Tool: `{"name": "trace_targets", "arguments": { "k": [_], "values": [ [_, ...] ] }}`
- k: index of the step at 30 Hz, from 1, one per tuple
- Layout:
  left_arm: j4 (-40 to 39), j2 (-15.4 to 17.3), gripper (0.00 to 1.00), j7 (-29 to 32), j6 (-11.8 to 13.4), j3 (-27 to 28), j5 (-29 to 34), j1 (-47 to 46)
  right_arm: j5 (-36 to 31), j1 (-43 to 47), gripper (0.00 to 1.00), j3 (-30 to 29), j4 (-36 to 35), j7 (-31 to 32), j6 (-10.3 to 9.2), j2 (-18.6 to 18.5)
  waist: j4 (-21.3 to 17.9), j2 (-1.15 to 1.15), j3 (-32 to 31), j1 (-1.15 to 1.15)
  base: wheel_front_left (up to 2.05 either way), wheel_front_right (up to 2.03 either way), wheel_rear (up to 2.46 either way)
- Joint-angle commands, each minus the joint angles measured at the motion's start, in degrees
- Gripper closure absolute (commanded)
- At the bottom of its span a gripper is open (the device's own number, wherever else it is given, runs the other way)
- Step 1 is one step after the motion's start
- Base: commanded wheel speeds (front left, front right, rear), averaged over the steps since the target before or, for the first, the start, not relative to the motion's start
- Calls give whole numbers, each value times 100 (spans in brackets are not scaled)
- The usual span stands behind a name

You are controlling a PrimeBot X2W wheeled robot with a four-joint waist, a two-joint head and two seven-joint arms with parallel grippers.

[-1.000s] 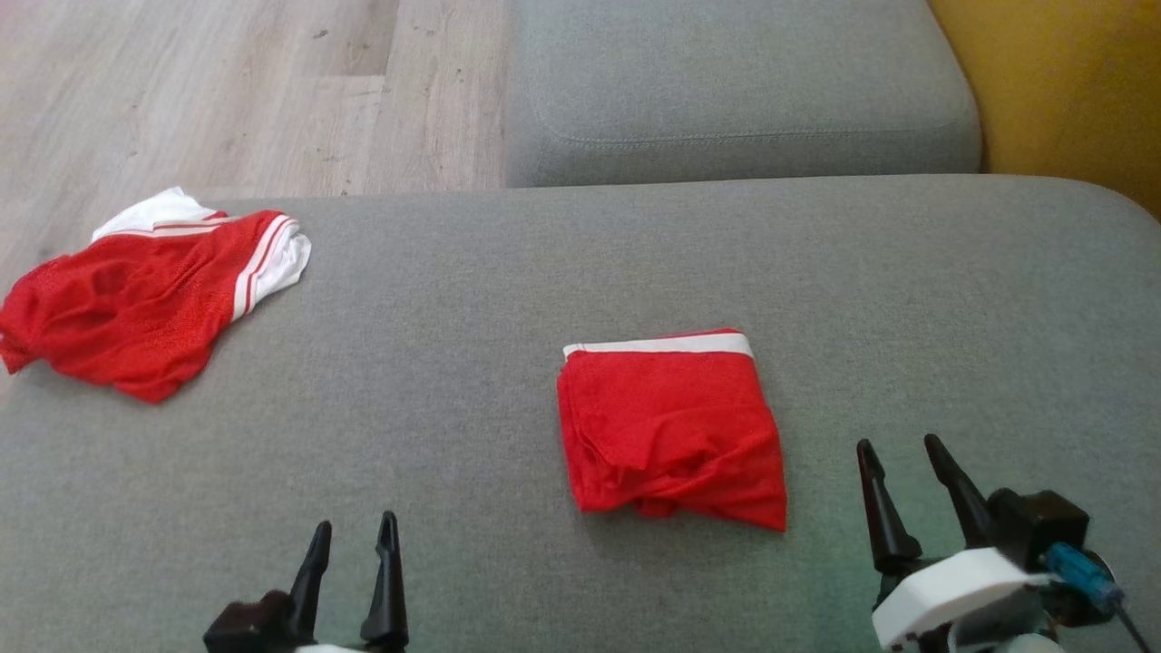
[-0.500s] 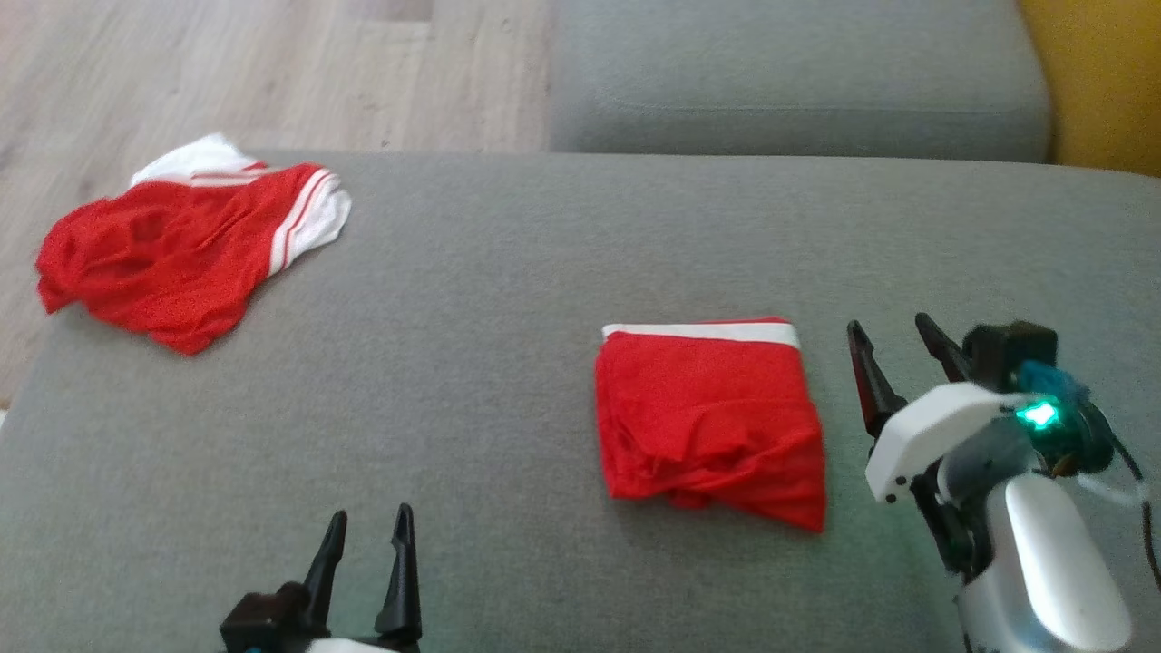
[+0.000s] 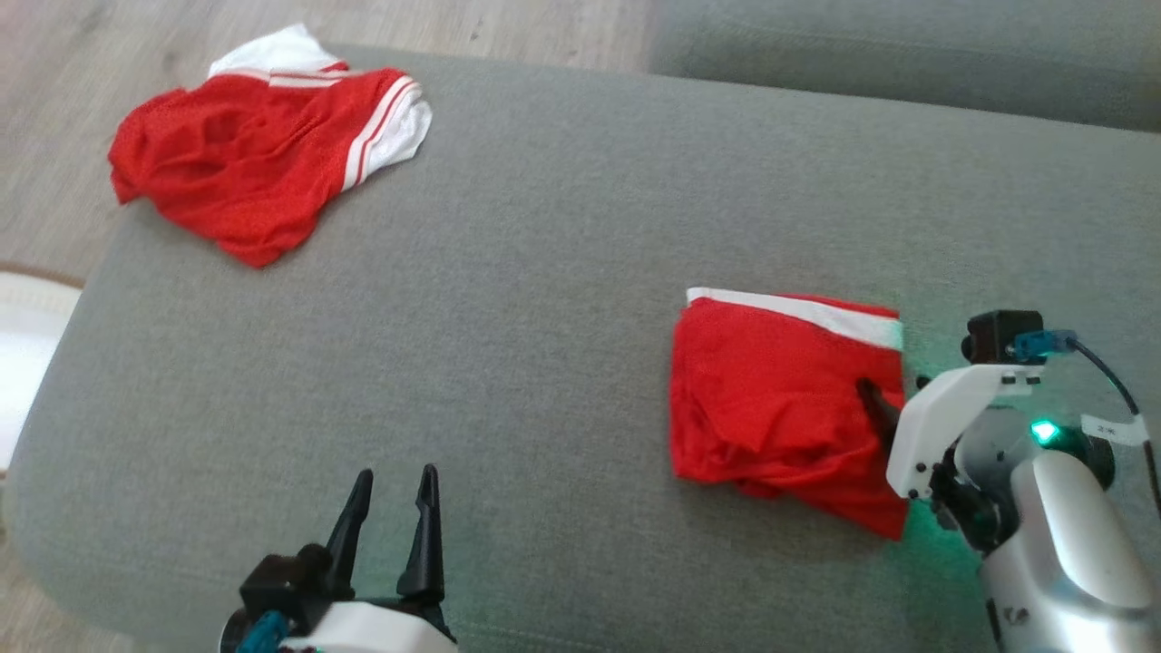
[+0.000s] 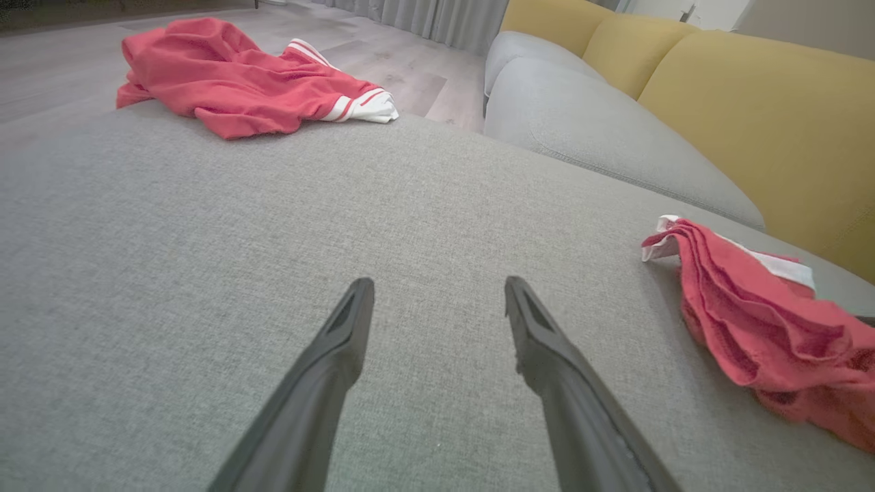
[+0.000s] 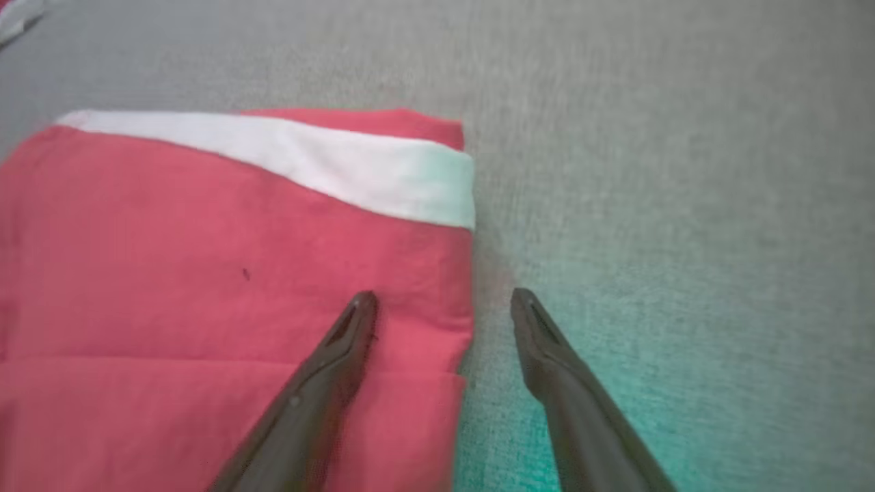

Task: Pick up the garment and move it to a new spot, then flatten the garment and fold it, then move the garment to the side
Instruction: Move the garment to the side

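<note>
I expect the garment to slide over the cushion still folded when I pull its edge, because the garment's layers [image 3: 789, 397] lie stacked [image 3: 702, 452] in a rough square.
The garment [image 3: 780, 399] is red with a white band, folded into a rough square on the grey cushion [image 3: 544, 272], right of centre. My right gripper [image 3: 893, 385] is open at its right edge: in the right wrist view one finger [image 5: 342, 348] lies over the red cloth [image 5: 205, 273] and the other over bare cushion, with the gripper [image 5: 444, 297] straddling the edge. My left gripper [image 3: 396, 473] stands open near the cushion's front edge, well left of the garment. In the left wrist view the left gripper [image 4: 439, 283] is over bare fabric, with the folded garment [image 4: 752, 314] at the right.
A second red garment with white stripes [image 3: 263, 154] lies crumpled at the cushion's far left corner, also in the left wrist view [image 4: 239, 89]. Wooden floor [image 3: 73, 54] lies beyond it. Another grey cushion [image 3: 907, 45] and yellow backrests [image 4: 752, 102] are at the far right.
The head camera has turned, shifting the whole picture. My right gripper has come forward and left from the lower right to the folded garment's right edge. The left gripper stays open.
</note>
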Motion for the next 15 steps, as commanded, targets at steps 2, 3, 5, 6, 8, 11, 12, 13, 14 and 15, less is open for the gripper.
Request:
{"name": "trace_targets", "arguments": {
  "k": [2,3,5,6,8,11,12,13,14,15],
  "values": [
    [-87,-3,0,-58,-32,178,76,-269,184,-301,0,188,-78,128,43,-99,130,0,126,-1,0,0,0],
    [-67,-15,0,-60,-43,183,85,-281,256,-310,0,230,-37,176,43,-119,143,0,138,-1,0,0,0],
    [-40,-34,0,-64,-63,197,101,-292,388,-320,2,293,25,239,43,-150,151,0,157,-1,0,0,0],
    [-31,-40,0,-66,-69,208,109,-293,454,-323,41,321,45,260,43,-154,145,0,162,-1,0,0,0],
    [-17,-44,0,-68,-75,217,134,-298,565,-329,67,385,70,278,43,-157,103,0,169,-1,0,0,0],
    [-32,-37,0,-71,-87,214,182,-325,650,-345,100,456,63,162,43,-194,-17,0,190,-1,0,0,0],
    [-48,-30,0,-71,-88,215,197,-336,656,-360,100,476,57,99,43,-217,-79,0,202,-1,0,0,0],
    [-68,-18,0,-72,-87,218,212,-347,656,-383,100,499,38,27,43,-239,-156,0,219,-1,0,0,0],
    [-92,-3,0,-72,-83,226,224,-356,656,-416,100,521,14,-46,43,-255,-258,0,241,-1,0,0,0],
    [-117,9,0,-71,-85,219,243,-373,661,-442,100,531,-8,-110,43,-280,-348,0,260,-1,0,0,0]
  ]
}}
